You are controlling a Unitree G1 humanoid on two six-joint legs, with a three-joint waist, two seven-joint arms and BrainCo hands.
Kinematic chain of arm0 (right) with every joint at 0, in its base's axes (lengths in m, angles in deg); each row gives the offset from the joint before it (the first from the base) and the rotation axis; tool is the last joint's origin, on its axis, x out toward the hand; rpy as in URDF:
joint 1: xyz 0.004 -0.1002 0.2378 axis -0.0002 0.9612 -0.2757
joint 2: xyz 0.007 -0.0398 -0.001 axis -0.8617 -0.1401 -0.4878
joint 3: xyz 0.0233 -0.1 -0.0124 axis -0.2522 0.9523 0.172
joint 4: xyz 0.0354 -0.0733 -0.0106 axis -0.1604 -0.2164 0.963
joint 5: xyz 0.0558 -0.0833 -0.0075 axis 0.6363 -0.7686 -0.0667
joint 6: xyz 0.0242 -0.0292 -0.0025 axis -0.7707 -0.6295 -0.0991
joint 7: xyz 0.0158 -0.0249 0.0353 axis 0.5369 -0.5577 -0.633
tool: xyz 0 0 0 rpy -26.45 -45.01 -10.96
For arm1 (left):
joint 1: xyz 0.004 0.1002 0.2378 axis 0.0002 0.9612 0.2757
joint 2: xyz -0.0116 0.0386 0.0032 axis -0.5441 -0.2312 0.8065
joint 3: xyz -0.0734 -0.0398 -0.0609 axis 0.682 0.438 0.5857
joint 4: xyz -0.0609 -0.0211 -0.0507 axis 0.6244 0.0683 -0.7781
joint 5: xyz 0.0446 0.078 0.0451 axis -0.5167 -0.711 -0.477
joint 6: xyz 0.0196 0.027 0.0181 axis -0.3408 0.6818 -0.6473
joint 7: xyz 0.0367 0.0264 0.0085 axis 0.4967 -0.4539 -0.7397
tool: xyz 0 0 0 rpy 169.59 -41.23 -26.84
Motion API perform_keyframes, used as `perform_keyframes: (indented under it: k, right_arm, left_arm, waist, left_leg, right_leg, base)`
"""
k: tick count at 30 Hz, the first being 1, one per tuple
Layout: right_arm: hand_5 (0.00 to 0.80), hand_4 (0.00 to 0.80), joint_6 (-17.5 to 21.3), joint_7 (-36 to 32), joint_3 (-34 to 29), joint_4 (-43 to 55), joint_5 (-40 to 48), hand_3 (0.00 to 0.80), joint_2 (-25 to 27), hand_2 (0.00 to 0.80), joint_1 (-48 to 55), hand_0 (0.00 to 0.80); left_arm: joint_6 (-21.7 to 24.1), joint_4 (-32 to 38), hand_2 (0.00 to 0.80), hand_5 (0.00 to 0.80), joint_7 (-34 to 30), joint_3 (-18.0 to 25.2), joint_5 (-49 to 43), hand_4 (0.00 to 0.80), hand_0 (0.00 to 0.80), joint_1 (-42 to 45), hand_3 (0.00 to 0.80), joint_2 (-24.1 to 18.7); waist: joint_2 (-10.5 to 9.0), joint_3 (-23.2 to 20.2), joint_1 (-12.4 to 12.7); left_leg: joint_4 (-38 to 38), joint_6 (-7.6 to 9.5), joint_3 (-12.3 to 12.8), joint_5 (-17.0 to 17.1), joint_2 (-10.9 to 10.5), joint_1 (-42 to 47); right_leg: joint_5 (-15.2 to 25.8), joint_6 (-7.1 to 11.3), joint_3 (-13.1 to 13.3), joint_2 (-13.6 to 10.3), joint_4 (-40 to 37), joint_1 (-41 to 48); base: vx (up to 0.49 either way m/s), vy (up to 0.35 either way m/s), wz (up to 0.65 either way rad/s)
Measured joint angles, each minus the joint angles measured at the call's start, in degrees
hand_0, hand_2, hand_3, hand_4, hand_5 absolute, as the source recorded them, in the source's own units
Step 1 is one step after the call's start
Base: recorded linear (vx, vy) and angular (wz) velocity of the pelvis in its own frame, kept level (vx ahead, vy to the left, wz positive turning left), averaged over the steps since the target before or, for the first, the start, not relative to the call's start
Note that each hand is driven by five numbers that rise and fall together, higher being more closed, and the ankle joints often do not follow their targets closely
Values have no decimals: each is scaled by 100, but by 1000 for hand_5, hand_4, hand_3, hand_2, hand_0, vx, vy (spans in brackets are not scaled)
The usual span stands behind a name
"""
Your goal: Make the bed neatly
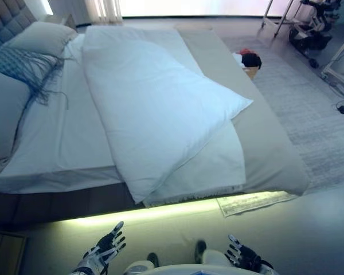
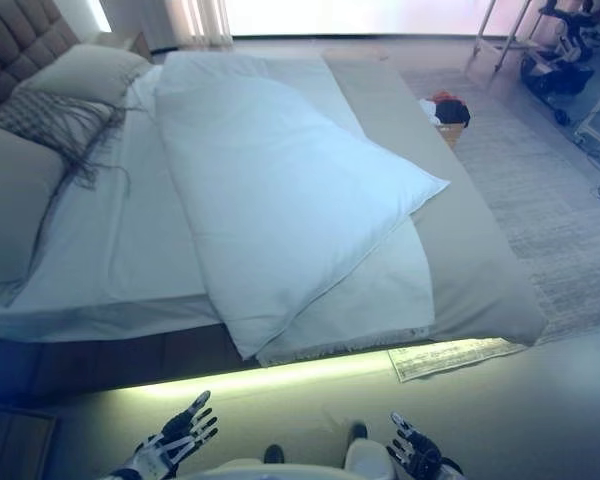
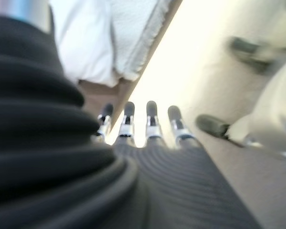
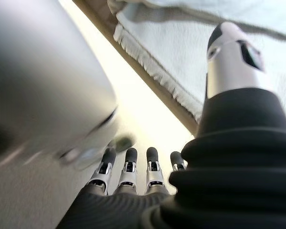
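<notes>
I expect the white duvet [image 1: 152,103] to come up when I lift it and to leave the fringed blanket behind, because its slanting edge [image 1: 193,157] lies loose on top of the blanket.
A bed [image 1: 264,143] with a grey cover lies ahead. A white duvet [image 1: 155,103] lies folded and askew across it, one corner pointing right. A white fringed blanket [image 1: 212,172] shows under it at the near edge. Pillows [image 1: 43,37] and a dark fringed throw [image 1: 26,66] sit at the headboard end on the left. My left hand [image 1: 106,247] is low over the floor, fingers straight and empty; it also shows in the left wrist view [image 3: 143,121]. My right hand [image 1: 243,256] is likewise low, open and empty, short of the bed edge; its fingers [image 4: 133,167] show straight.
The edge of a patterned rug [image 1: 255,201] shows on the floor under the bed's near right corner. A basket with dark and red items [image 1: 249,62] stands beyond the bed. A grey rug [image 1: 309,109] and metal stands [image 1: 309,23] are at the right.
</notes>
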Motion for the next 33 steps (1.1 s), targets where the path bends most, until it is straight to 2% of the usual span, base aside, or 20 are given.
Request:
perform_keyframes:
  k: [1, 4, 7, 8, 9, 10, 11, 13, 15, 16, 17, 18, 21, 23, 24, 26, 27, 29, 30, 33]
  right_arm:
    - [0, 0, 2, 20, -10, -3, 1, 0, -31, 0, 63, 0]
    - [0, 0, 22, 43, -27, 21, 2, 0, -5, 0, 139, 0]
    - [0, 0, 104, 80, -30, 61, 68, 0, 41, 0, 17, 0]
    - [0, 0, 126, 77, -31, 65, 103, 0, 51, 0, -1, 0]
    - [0, 0, 206, 73, -52, 115, 161, 0, 112, 0, -86, 0]
    - [0, 0, 261, 70, -53, 162, 165, 0, 147, 0, -117, 0]
    - [0, 0, 295, 69, -53, 254, 164, 0, 193, 0, -200, 0]
    - [0, 0, 314, 90, -34, 264, 150, 0, 169, 0, -282, 0]
    - [0, 0, 375, 131, 3, 254, 136, 0, 231, 0, -347, 0]
    - [0, 0, 390, 135, 8, 254, 116, 0, 288, 0, -355, 0]
    - [0, 0, 392, 135, 8, 255, 109, 0, 313, 0, -372, 0]
    - [0, 0, 394, 133, 7, 258, 98, 0, 376, 0, -446, 0]
    - [0, 0, 393, 131, 25, 327, 144, 0, 370, 0, -465, 0]
    - [0, 0, 395, 183, 54, 380, 261, 0, 417, 0, -539, 0]
    - [0, 0, 406, 243, 57, 408, 374, 0, 447, 0, -627, 0]
    - [0, 0, 421, 261, 70, 486, 541, 0, 400, 0, -660, 0]
    - [0, 0, 421, 250, 56, 487, 560, 0, 393, 0, -652, 0]
    - [0, 0, 418, 180, 49, 486, 653, 0, 341, 0, -521, 0]
    - [0, 0, 419, 137, 53, 514, 660, 0, 304, 0, -554, 0]
    - [0, 0, 399, 64, 59, 628, 754, 0, 377, 0, -794, 0]
  left_arm:
    - [11, -2, 0, 0, 11, 7, -1, 0, 0, 122, 0, -3]
    - [0, -22, 0, 0, 43, 9, -12, 0, 0, 318, 0, 140]
    - [-72, -47, 0, 0, 126, 125, -30, 0, 0, 388, 0, 164]
    - [-74, -70, 0, 0, 126, 128, -49, 0, 0, 387, 0, 166]
    - [-75, -172, 0, 0, 125, 130, -229, 0, 0, 389, 0, 172]
    - [-76, -214, 0, 0, 125, 130, -263, 0, 0, 405, 0, 181]
    - [-70, -239, 0, 0, 121, 133, -277, 0, 0, 456, 0, 200]
    - [-55, -278, 0, 0, 117, 141, -277, 0, 0, 333, 0, 165]
    - [55, -228, 0, 0, 87, 255, -269, 0, 0, 286, 0, 189]
    - [54, -180, 0, 0, 37, 247, -267, 0, 0, 302, 0, 210]
    - [54, -179, 0, 0, 16, 246, -264, 0, 0, 304, 0, 224]
    - [60, -177, 0, 0, -11, 242, -243, 0, 0, 290, 0, 260]
    - [54, -193, 0, 0, 20, 223, -236, 0, 0, 267, 0, 224]
    - [39, -193, 0, 0, 21, 168, -238, 0, 0, 213, 0, 187]
    - [24, -191, 0, 0, 23, 107, -255, 0, 0, 141, 0, 191]
    - [14, -165, 0, 0, 23, 105, -302, 0, 0, 94, 0, 161]
    - [11, -142, 0, 0, 22, 105, -322, 0, 0, 92, 0, 158]
    - [-37, 19, 0, 0, -9, 101, -381, 0, 0, 140, 0, 28]
    - [-60, 40, 0, 0, -18, 95, -380, 0, 0, 157, 0, -64]
    - [-71, 224, 0, 0, -123, -120, -368, 0, 0, 128, 0, -137]
  waist:
    - [-99, -13, -75]
    - [106, -48, -55]
    - [232, -48, -46]
    - [248, -49, -46]
    - [295, -41, -41]
    - [304, -39, -45]
    - [344, -4, -29]
    - [130, 149, 36]
    - [69, 209, 168]
    - [124, 197, 220]
    - [158, 198, 236]
    - [270, 253, 222]
    - [261, 282, 240]
    - [288, 324, 247]
    - [358, 367, 251]
    - [372, 453, 428]
    - [380, 459, 422]
    - [233, 396, 427]
    - [145, 377, 457]
    - [248, 410, 524]
  left_leg:
    - [-1, -128, -41, -56, 3, 100]
    - [71, -344, -95, -207, 348, 265]
    - [250, -528, -85, -359, 594, 352]
    - [300, -569, -73, -389, 621, 346]
    - [600, -657, 8, -529, 693, 340]
    - [699, -631, 47, -580, 691, 342]
    - [881, -697, 25, -617, 714, 346]
    - [2190, -784, 30, -635, 584, -141]
    - [3523, -877, -6, -524, 655, -781]
    - [3359, -876, 61, -550, 687, -773]
    - [3246, -872, 56, -549, 705, -781]
    - [2686, -850, 68, -532, 804, -776]
    - [1474, -757, 35, -358, 1012, -667]
    - [1025, -701, 42, -314, 1101, -644]
    - [924, -753, 54, -195, 1120, -646]
    - [931, -702, 250, -69, 1055, -690]
    - [934, -691, 283, -34, 1055, -682]
    - [918, -698, 329, 79, 824, -579]
    - [904, -673, 368, 78, 710, -537]
    - [952, -703, 358, 108, 706, -685]
  right_leg:
    - [144, -61, -33, -51, 73, 43]
    - [232, -160, -188, 247, 193, 233]
    - [355, -564, -311, 455, 139, 471]
    - [339, -593, -324, 478, 143, 484]
    - [291, -779, -341, 539, 152, 568]
    - [314, -907, -336, 541, 148, 621]
    - [271, -980, -380, 566, 146, 685]
    - [252, -1008, -334, 350, 52, 915]
    - [316, -1086, -320, 223, -192, 1180]
    - [324, -1096, -356, 206, -183, 1184]
    - [319, -1089, -375, 207, -174, 1190]
    - [301, -1064, -402, 206, -149, 1193]
    - [277, -1025, -411, 193, -107, 1121]
    - [238, -960, -406, 187, 26, 927]
    - [243, -836, -394, 124, 172, 808]
    - [141, -606, -429, -61, 240, 778]
    - [122, -625, -427, -84, 346, 759]
    - [-191, -477, -414, -572, 812, 950]
    - [-170, -111, -437, -718, 614, 1076]
    - [36, -3, -459, -665, 288, 1176]
  base:
    - [339, -110, 58]
    - [334, -151, 39]
    - [272, -168, 26]
    - [209, -99, 7]
    - [182, -107, -4]
    - [183, -127, 4]
    - [124, -105, 14]
    - [115, 30, -3]
    - [166, 182, -21]
    - [171, 201, -12]
    - [222, 253, -16]
    - [266, 327, -13]
    - [158, 314, -15]
    - [60, 248, -15]
    - [94, 218, -26]
    - [132, 173, -30]
    - [176, 145, -3]
    - [145, 116, 15]
    - [49, 87, 5]
    - [-41, 53, 2]
